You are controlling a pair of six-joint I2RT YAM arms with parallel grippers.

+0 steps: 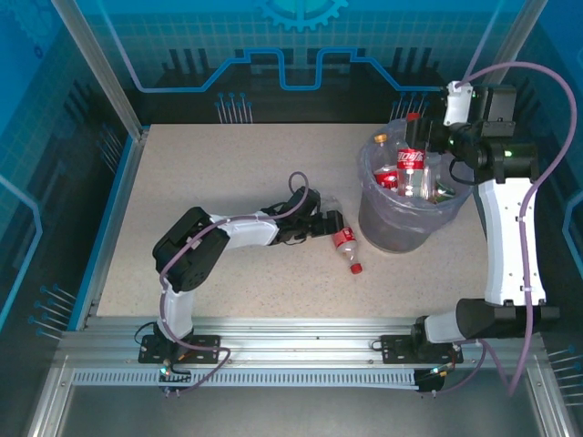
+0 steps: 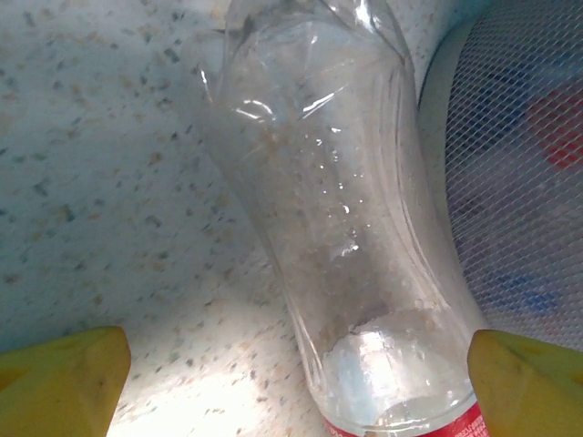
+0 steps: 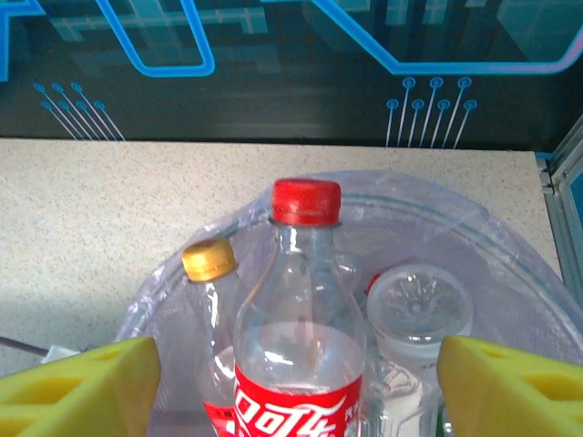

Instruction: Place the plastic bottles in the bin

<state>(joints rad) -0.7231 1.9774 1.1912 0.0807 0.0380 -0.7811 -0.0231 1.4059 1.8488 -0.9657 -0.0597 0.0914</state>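
Note:
The bottle lies close against the bin's side (image 1: 368, 221), so my left gripper should draw it clear by the label and offer its base (image 1: 329, 204) to my right gripper.
A clear plastic bottle (image 1: 341, 237) with a red label and red cap lies on the table just left of the bin (image 1: 387, 232). My left gripper (image 1: 321, 224) is open around its base end. In the left wrist view the bottle (image 2: 337, 200) runs between the spread yellow fingertips (image 2: 68, 369) of the left gripper (image 2: 296, 373), closer to the right one. My right gripper (image 1: 437, 146) hovers open over the bin. Between its fingers (image 3: 91, 382), without touching them, stands a red-capped bottle (image 3: 305, 300) inside the bin's liner (image 3: 474, 228); the right gripper (image 3: 299, 373) holds nothing.
Several bottles fill the bin, among them a yellow-capped one (image 3: 208, 273) and an upturned clear one (image 3: 421, 305). The bin's mesh-patterned wall (image 2: 519, 164) rises right beside the lying bottle. Blue enclosure walls ring the table (image 1: 228, 173).

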